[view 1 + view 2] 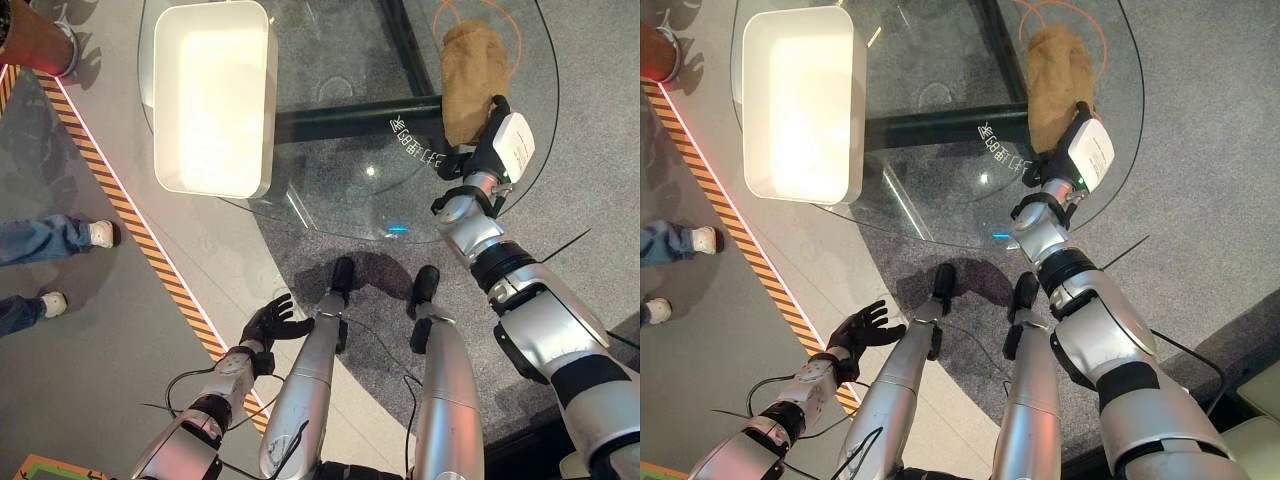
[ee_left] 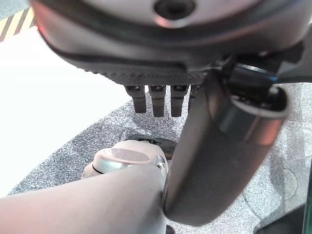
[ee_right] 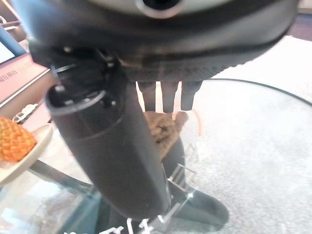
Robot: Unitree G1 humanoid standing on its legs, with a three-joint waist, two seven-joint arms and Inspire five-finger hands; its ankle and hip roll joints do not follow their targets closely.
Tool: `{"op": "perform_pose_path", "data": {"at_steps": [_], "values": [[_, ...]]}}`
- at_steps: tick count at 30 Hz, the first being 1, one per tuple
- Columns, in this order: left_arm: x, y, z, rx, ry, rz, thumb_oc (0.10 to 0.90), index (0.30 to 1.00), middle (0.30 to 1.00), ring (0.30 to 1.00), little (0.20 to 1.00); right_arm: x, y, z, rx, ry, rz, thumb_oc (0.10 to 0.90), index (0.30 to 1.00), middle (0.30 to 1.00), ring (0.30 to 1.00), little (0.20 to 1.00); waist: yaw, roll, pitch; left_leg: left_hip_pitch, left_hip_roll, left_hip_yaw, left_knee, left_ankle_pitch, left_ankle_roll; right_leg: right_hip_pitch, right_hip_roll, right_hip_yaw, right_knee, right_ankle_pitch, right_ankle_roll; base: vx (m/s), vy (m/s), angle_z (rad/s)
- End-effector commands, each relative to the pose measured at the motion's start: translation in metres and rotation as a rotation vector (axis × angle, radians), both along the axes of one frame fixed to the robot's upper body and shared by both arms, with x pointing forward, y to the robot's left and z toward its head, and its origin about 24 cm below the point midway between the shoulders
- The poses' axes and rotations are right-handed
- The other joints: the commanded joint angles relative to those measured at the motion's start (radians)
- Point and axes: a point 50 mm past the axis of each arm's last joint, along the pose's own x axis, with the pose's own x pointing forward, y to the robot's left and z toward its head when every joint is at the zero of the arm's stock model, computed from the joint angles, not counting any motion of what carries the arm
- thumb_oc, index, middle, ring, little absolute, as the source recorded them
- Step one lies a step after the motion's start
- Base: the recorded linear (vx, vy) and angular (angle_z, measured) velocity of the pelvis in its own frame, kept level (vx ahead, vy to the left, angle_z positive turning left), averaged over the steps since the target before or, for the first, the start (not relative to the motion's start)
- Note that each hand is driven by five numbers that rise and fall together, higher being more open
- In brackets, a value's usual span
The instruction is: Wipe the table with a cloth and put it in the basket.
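The brown cloth (image 1: 473,95) is lying in a thick, narrow bundle (image 1: 474,58), so I expect it to stay bunched up when I drag it across the glass table.
A crumpled brown cloth (image 1: 470,75) lies on the right side of the round glass table (image 1: 340,190). My right hand (image 1: 505,140), with a white cover on its back, sits at the cloth's near end. In the right wrist view its fingers (image 3: 168,97) reach straight down towards the cloth (image 3: 161,129), so the hand is open. A white rectangular basket (image 1: 210,100) stands on the table's left part with nothing in it. My left hand (image 1: 272,322) hangs low beside the table, over the floor, with its fingers spread open and nothing in it.
A person's legs and white shoes (image 1: 100,233) stand at the left, beyond a yellow-black striped line (image 1: 150,250) on the floor. An orange cord (image 1: 440,20) loops by the cloth's far end. A dark frame bar (image 1: 350,118) runs under the glass. A plate (image 3: 29,151) holds an orange item.
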Motion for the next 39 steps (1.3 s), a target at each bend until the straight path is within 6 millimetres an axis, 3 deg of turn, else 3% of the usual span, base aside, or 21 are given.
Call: {"op": "perform_pose_path", "data": {"at_steps": [1,5,6,7,8,10,11,16,17,18,19,20,22,24,25,27,30,31,33,39], "values": [[-0.020,-0.007,-0.016,-0.044,0.042,0.025,0.800,0.900,0.900,0.900,0.900,0.000,-0.002,0.066,-0.059,-0.228,-0.005,0.800,0.900,0.900,0.900,0.900,0.014,0.069,-0.022,-0.008,-0.055,0.078,0.051,-0.050,0.075,0.022,0.028,-0.071,-0.044,-0.020,0.001,0.00,0.000,0.00],[-0.021,-0.006,-0.016,-0.044,0.042,0.019,0.800,0.900,0.900,0.900,0.900,0.000,-0.005,0.068,-0.055,-0.225,-0.008,0.800,0.900,0.900,0.900,0.900,0.017,0.072,-0.022,-0.015,-0.056,0.078,0.054,-0.049,0.076,0.013,0.028,-0.072,-0.039,-0.020,0.000,0.00,0.000,0.00],[-0.021,-0.006,-0.016,-0.043,0.043,0.020,0.800,0.900,0.900,0.900,0.900,0.000,-0.005,0.067,-0.050,-0.216,-0.006,0.443,0.594,0.594,0.594,0.543,0.017,0.072,-0.022,-0.016,-0.057,0.077,0.055,-0.050,0.076,0.013,0.028,-0.072,-0.039,-0.020,0.000,0.00,0.000,0.00],[-0.021,-0.006,-0.016,-0.042,0.043,0.020,0.800,0.900,0.900,0.900,0.900,0.000,-0.005,0.066,-0.049,-0.213,-0.005,0.336,0.502,0.502,0.502,0.436,0.018,0.072,-0.022,-0.016,-0.057,0.077,0.055,-0.050,0.076,0.013,0.028,-0.072,-0.038,-0.020,0.001,0.00,0.000,0.00],[-0.021,-0.005,-0.017,-0.042,0.045,0.019,0.800,0.900,0.900,0.900,0.900,0.001,-0.006,0.065,-0.050,-0.197,-0.004,0.100,0.300,0.300,0.300,0.200,0.019,0.072,-0.022,-0.017,-0.058,0.076,0.057,-0.051,0.077,0.011,0.027,-0.072,-0.036,-0.020,0.000,0.00,0.000,0.00],[-0.021,-0.005,-0.016,-0.043,0.044,0.019,0.800,0.900,0.900,0.900,0.900,0.001,-0.008,0.064,-0.057,-0.187,-0.003,0.100,0.300,0.300,0.300,0.200,0.020,0.072,-0.022,-0.015,-0.057,0.078,0.054,-0.049,0.078,0.012,0.027,-0.075,-0.039,-0.019,0.001,0.04,-0.005,0.01],[-0.024,-0.005,-0.019,-0.043,0.053,0.018,0.800,0.900,0.900,0.900,0.900,0.002,-0.010,0.058,-0.055,-0.169,-0.005,0.100,0.300,0.300,0.300,0.200,0.020,0.071,-0.022,0.007,-0.058,0.076,0.062,-0.081,0.074,0.030,0.027,-0.066,-0.022,-0.053,0.009,0.07,-0.012,0.02],[-0.023,-0.005,-0.018,-0.041,0.052,0.015,0.800,0.900,0.900,0.900,0.900,0.002,-0.015,0.052,-0.063,-0.134,-0.020,0.100,0.300,0.300,0.300,0.200,0.021,0.070,-0.022,0.003,-0.058,0.073,0.066,-0.082,0.075,0.026,0.026,-0.068,-0.019,-0.054,0.010,0.00,-0.012,0.04],[-0.020,-0.005,-0.015,-0.042,0.041,0.017,0.800,0.900,0.900,0.900,0.900,0.002,-0.015,0.056,-0.064,-0.144,-0.021,0.100,0.300,0.300,0.300,0.200,0.021,0.071,-0.022,-0.020,-0.057,0.075,0.056,-0.050,0.079,0.009,0.025,-0.077,-0.036,-0.019,0.001,0.00,0.000,0.00],[-0.023,-0.005,-0.018,-0.044,0.049,0.018,0.800,0.900,0.900,0.900,0.900,0.002,-0.016,0.052,-0.063,-0.132,-0.026,0.100,0.300,0.300,0.300,0.200,0.022,0.071,-0.022,0.001,-0.058,0.072,0.065,-0.082,0.075,0.025,0.026,-0.068,-0.019,-0.053,0.010,-0.07,0.004,0.00],[-0.020,-0.005,-0.015,-0.045,0.039,0.019,0.800,0.900,0.900,0.900,0.900,0.002,-0.015,0.056,-0.064,-0.142,-0.024,0.100,0.300,0.300,0.300,0.200,0.022,0.072,-0.022,-0.021,-0.057,0.075,0.055,-0.049,0.079,0.008,0.025,-0.077,-0.038,-0.019,0.001,0.07,-0.018,0.01],[-0.023,-0.006,-0.018,-0.042,0.050,0.013,0.800,0.900,0.900,0.900,0.900,0.002,-0.017,0.052,-0.062,-0.132,-0.028,0.100,0.300,0.300,0.300,0.200,0.022,0.071,-0.022,0.000,-0.057,0.074,0.065,-0.081,0.075,0.024,0.025,-0.069,-0.019,-0.052,0.009,0.00,0.000,0.00],[-0.021,-0.004,-0.016,-0.042,0.040,0.017,0.800,0.900,0.900,0.900,0.900,0.002,-0.018,0.057,-0.064,-0.144,-0.028,0.100,0.300,0.300,0.300,0.200,0.022,0.073,-0.022,-0.025,-0.056,0.075,0.056,-0.048,0.079,0.004,0.025,-0.079,-0.037,-0.016,0.002,-0.04,0.000,0.01],[-0.021,-0.004,-0.016,-0.042,0.040,0.018,0.800,0.900,0.900,0.900,0.900,0.002,-0.017,0.056,-0.063,-0.145,-0.028,0.100,0.300,0.300,0.300,0.200,0.022,0.073,-0.022,-0.025,-0.056,0.075,0.055,-0.048,0.079,0.003,0.026,-0.078,-0.037,-0.016,0.002,-0.01,-0.010,0.05],[-0.025,-0.005,-0.019,-0.041,0.050,0.016,0.800,0.900,0.900,0.900,0.900,0.002,-0.018,0.052,-0.068,-0.133,-0.026,0.100,0.300,0.300,0.300,0.200,0.021,0.071,-0.022,-0.001,-0.057,0.074,0.062,-0.080,0.075,0.021,0.027,-0.068,-0.022,-0.049,0.011,0.06,-0.016,0.05],[-0.021,-0.005,-0.016,-0.042,0.039,0.016,0.800,0.900,0.900,0.900,0.900,0.002,-0.018,0.057,-0.069,-0.144,-0.024,0.100,0.300,0.300,0.300,0.200,0.021,0.071,-0.022,-0.022,-0.055,0.076,0.051,-0.047,0.079,0.006,0.026,-0.079,-0.041,-0.014,0.002,-0.04,0.004,0.03],[-0.020,-0.006,-0.015,-0.042,0.034,0.018,0.800,0.900,0.900,0.900,0.900,0.002,-0.017,0.058,-0.076,-0.147,-0.010,0.100,0.300,0.300,0.300,0.200,0.019,0.070,-0.022,-0.024,-0.056,0.076,0.052,-0.047,0.080,0.005,0.027,-0.078,-0.043,-0.013,0.002,0.00,0.001,0.00],[-0.023,-0.006,-0.018,-0.042,0.045,0.018,0.800,0.900,0.900,0.900,0.900,0.002,-0.017,0.054,-0.077,-0.136,-0.006,0.100,0.300,0.300,0.300,0.200,0.019,0.069,-0.022,-0.001,-0.056,0.074,0.062,-0.079,0.075,0.022,0.027,-0.068,-0.026,-0.047,0.011,0.06,-0.006,0.00],[-0.019,-0.005,-0.014,-0.043,0.031,0.018,0.800,0.900,0.900,0.900,0.900,0.003,-0.014,0.059,-0.092,-0.149,0.012,0.100,0.300,0.300,0.300,0.200,0.019,0.070,-0.022,-0.020,-0.055,0.075,0.047,-0.045,0.079,0.007,0.027,-0.078,-0.047,-0.011,0.004,-0.04,0.007,0.00],[-0.017,-0.005,-0.012,-0.043,0.026,0.022,0.800,0.900,0.900,0.900,0.900,0.004,0.003,0.064,-0.139,-0.152,0.125,0.100,0.300,0.300,0.300,0.200,0.019,0.066,-0.022,-0.022,-0.055,0.073,0.043,-0.042,0.077,0.007,0.027,-0.081,-0.051,-0.009,0.005,-0.01,0.002,0.00]]}}
